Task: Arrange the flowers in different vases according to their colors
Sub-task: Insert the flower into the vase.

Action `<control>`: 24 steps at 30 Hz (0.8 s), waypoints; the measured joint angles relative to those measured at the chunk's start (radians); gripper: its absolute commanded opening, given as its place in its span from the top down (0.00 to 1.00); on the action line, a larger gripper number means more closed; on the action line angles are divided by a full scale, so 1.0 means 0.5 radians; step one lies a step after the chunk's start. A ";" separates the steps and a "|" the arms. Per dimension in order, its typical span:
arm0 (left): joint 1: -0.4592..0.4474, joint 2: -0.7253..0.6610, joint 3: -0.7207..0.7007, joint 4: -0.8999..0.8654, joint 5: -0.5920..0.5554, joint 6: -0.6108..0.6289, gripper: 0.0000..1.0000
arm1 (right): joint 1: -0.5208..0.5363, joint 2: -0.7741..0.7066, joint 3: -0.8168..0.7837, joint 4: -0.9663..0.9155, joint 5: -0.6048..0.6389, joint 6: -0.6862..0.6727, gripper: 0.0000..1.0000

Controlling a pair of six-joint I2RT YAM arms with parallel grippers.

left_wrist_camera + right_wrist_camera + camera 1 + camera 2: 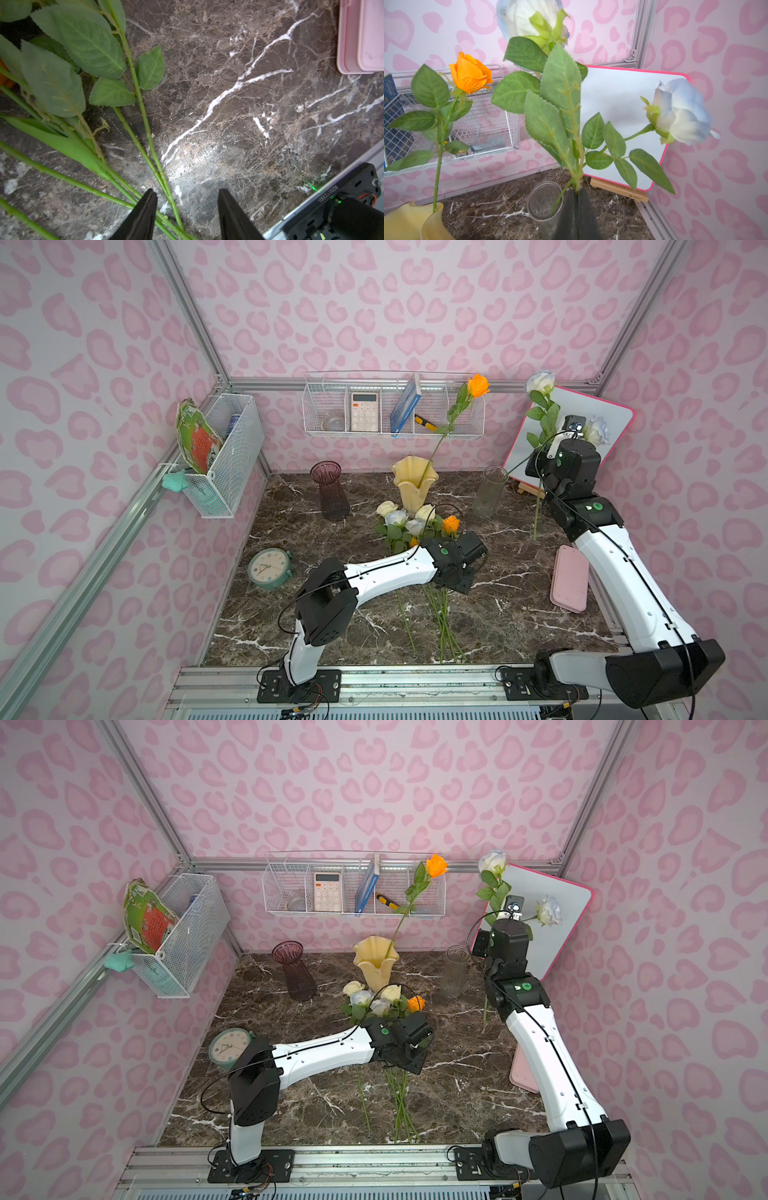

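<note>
Next, my right gripper raises the rose over the vase's opening [495,473] first, because the held rose's stem end [535,536] hangs next to the clear glass vase, lower than the vase's rim.
My right gripper [577,193] is shut on the stem of a bluish white rose [540,382], held upright at the back right. A second bluish white bloom [596,430] leans off to the right from the clear glass vase. The stem's lower end hangs just right of the clear glass vase [492,491]. An orange rose [478,385] stands in the cream-yellow vase [413,483]. The dark purple vase [330,493] holds nothing. Cream, bluish white and orange flowers [409,522] lie in a pile at mid-table. My left gripper [187,204] is open low over their green stems [145,124], with two stems between its fingers.
A pink case [569,578] lies at the right edge and a teal alarm clock [269,568] at the left. A whiteboard on a wooden easel [590,456] leans in the back right corner. White wire baskets hang on the back wall [324,406] and left wall [232,464].
</note>
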 measured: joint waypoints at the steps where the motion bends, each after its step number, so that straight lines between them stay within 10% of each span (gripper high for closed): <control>1: 0.001 0.020 0.021 -0.017 -0.009 -0.001 0.47 | 0.000 0.021 -0.008 0.065 0.010 -0.014 1.00; 24: 0.085 0.401 0.430 -0.296 -0.196 0.034 0.50 | 0.039 0.102 -0.484 1.140 0.154 -0.247 1.00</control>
